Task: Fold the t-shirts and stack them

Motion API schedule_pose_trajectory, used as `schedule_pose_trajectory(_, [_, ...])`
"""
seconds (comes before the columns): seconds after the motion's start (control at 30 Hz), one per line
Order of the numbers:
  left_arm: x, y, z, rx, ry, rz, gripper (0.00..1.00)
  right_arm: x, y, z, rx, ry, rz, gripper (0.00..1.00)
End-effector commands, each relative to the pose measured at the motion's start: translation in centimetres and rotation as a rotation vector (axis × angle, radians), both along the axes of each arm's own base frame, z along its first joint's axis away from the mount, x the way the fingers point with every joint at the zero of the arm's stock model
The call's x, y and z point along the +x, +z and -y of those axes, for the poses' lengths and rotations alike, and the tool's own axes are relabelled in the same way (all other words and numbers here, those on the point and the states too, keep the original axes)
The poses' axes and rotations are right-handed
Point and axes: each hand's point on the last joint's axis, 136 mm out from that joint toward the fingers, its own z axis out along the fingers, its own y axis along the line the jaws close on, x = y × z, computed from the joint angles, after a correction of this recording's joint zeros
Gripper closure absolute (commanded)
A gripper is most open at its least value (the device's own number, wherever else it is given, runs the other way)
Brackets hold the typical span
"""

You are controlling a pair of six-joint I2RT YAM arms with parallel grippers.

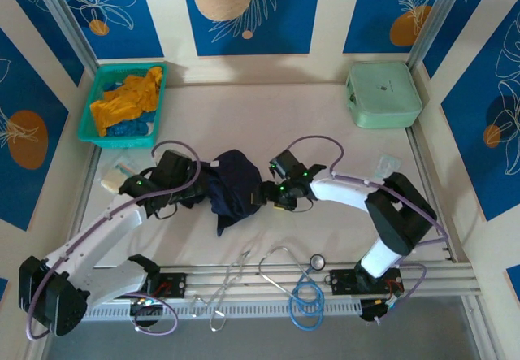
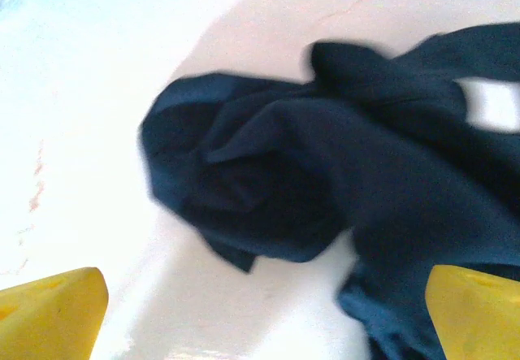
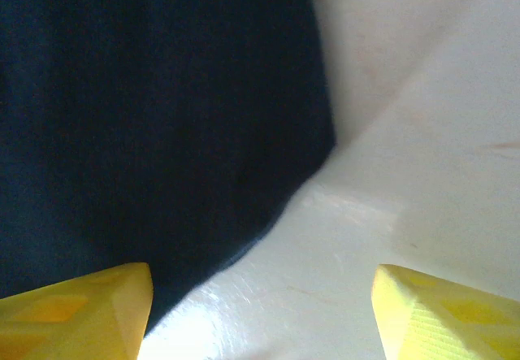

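My gripper will pull the bunched dark navy t-shirt out into a much wider sheet, because loose folds lie over each other in the t-shirt.
A crumpled dark navy t-shirt lies bunched in the middle of the table, between my two grippers. My left gripper is at its left edge, open; in the left wrist view the navy cloth lies ahead of the yellow fingertips with bare table between them. My right gripper is at the shirt's right edge, open; the navy cloth reaches past its left fingertip. A mustard-orange shirt and a bright blue one lie in the basket.
A teal plastic basket stands at the back left. A mint-green hard case sits at the back right. Cables loop along the rail at the near edge. Small clear packets lie at the left and right.
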Motion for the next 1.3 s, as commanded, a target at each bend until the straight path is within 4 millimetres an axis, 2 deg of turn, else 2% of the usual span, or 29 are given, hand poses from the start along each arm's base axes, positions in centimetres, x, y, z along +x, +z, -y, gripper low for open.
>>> schedule_pose_trajectory(0.0, [-1.9,-3.9,-1.6,-0.029,0.085,-0.087,0.00,0.5,0.8,-2.8,0.094,-0.014,-0.006,0.30])
schedule_pose_trajectory(0.1, [-1.4,-6.4,-1.9,-0.093,0.123,-0.066,0.02,0.8,0.2,-4.1,0.114,-0.007,-0.002,0.33])
schedule_pose_trajectory(0.2, [0.2,-8.4,-1.7,-0.157,0.126,-0.031,0.07,1.4,-0.6,-5.2,0.114,-0.001,-0.004,0.43])
schedule_pose_trajectory(0.37, [3.7,-9.1,0.4,-0.206,0.049,0.031,0.14,2.2,-1.4,-5.8,0.096,-0.003,0.000,0.79])
schedule_pose_trajectory(0.5, [5.7,-9.7,2.0,-0.253,0.004,0.055,0.23,2.4,-1.7,-5.2,0.046,-0.009,0.010,1.00])
schedule_pose_trajectory(0.53, [6.1,-9.9,2.4,-0.263,-0.010,0.061,0.28,2.5,-1.7,-4.9,0.029,-0.010,0.015,1.00])
schedule_pose_trajectory(0.6, [6.8,-10.2,3.1,-0.279,-0.040,0.069,0.47,2.6,-1.6,-4.3,0.004,-0.015,0.024,1.00])
schedule_pose_trajectory(0.7, [7.2,-10.1,3.6,-0.283,-0.074,0.082,0.88,2.7,-1.2,-3.2,-0.037,-0.023,0.045,1.00])
schedule_pose_trajectory(0.73, [7.3,-9.9,3.6,-0.282,-0.081,0.087,0.98,2.8,-0.9,-2.7,-0.055,-0.027,0.056,1.00])
schedule_pose_trajectory(0.77, [7.3,-9.7,3.6,-0.279,-0.088,0.091,1.00,2.9,-0.7,-2.2,-0.072,-0.030,0.066,1.00])
schedule_pose_trajectory(1.0, [6.1,-6.0,2.5,-0.224,-0.110,0.135,1.00,3.9,2.5,2.7,-0.239,-0.048,0.171,1.00])
schedule_pose_trajectory(1.27, [3.9,1.6,0.7,-0.149,-0.143,0.222,1.00,6.1,8.6,8.2,-0.374,-0.044,0.309,1.00])
